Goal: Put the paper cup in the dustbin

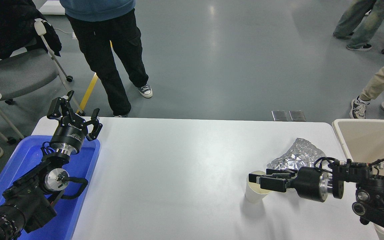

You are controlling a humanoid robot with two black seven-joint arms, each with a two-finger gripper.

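Note:
I expect the paper cup [254,195] to tip sideways when I carry it to the dustbin, because my right gripper's level fingers [271,181] reach only the cup's rim.
The white paper cup [252,196] stands upright on the white table [178,173], right of centre and near the front. My right gripper [260,180] comes in low from the right and is open, its fingers [272,184] lying level across the cup's rim and mouth. I cannot tell whether they touch the cup. The beige dustbin [340,133] stands off the table's right end, behind my right arm. My left gripper [74,115] is parked open over the blue tray at the lower left.
A crumpled silver foil bag [298,155] lies just behind the right gripper, between the cup and the dustbin. A blue tray [86,166] sits at the table's left edge. A person [105,50] stands beyond the far left edge; a chair [12,73] is at the left.

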